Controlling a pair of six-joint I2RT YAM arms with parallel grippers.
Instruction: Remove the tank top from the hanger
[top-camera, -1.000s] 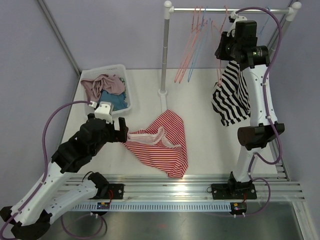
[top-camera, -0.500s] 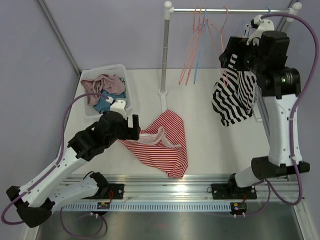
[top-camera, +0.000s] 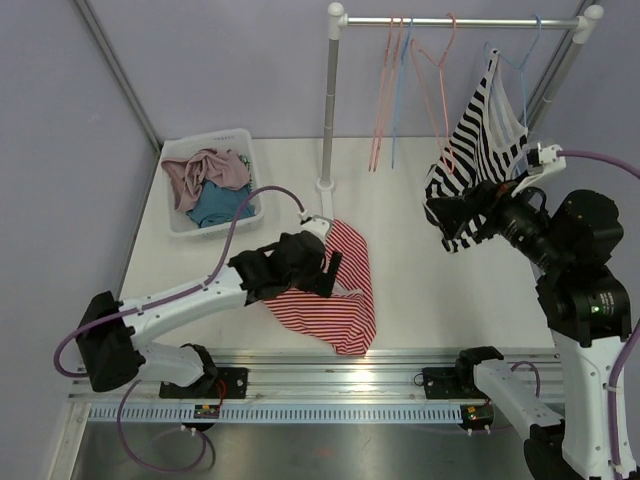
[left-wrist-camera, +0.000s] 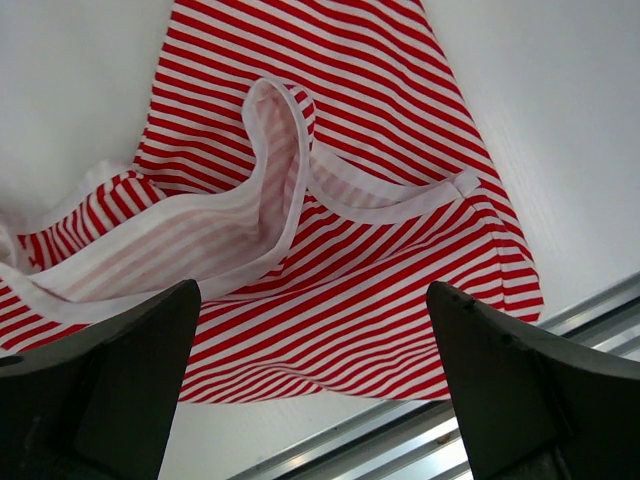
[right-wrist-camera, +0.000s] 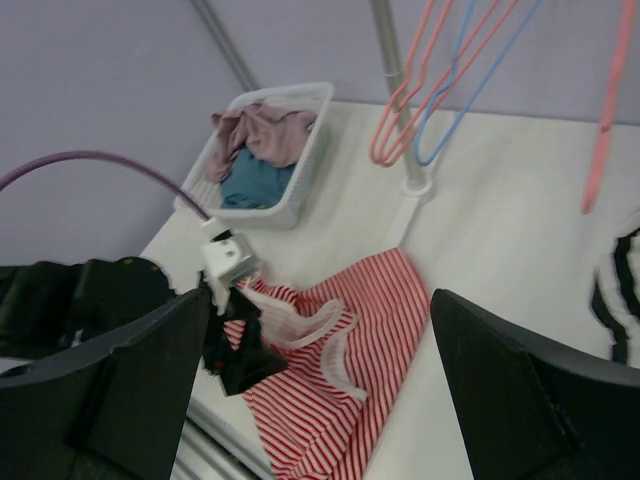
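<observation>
The red-and-white striped tank top (top-camera: 347, 312) will bunch up and sag around my left gripper when I raise it, because loose folds (left-wrist-camera: 278, 165) stand up along the tank top's white trim.
A black-and-white striped tank top (top-camera: 472, 165) hangs from a hanger (top-camera: 512, 62) on the rail at the right; its edge shows in the right wrist view (right-wrist-camera: 622, 292). My right gripper (top-camera: 447, 212) is open, well back in front of it, holding nothing (right-wrist-camera: 320, 385). A red-and-white striped tank top (top-camera: 350, 290) lies flat on the table near the front. My left gripper (top-camera: 322, 272) hovers low over it, open and empty (left-wrist-camera: 315, 390), with the red stripes (left-wrist-camera: 340, 180) filling the view between the fingers.
A white basket (top-camera: 247, 145) of crumpled clothes stands at the back left. The rail's upright pole (top-camera: 328, 110) rises mid-table, with empty pink and blue hangers (top-camera: 392, 90) on the bar. A metal track (top-camera: 400, 365) runs along the table's front edge.
My right gripper opened, let go at the hanger and moved up and back from the rail. My left arm swung right over the red striped top.
</observation>
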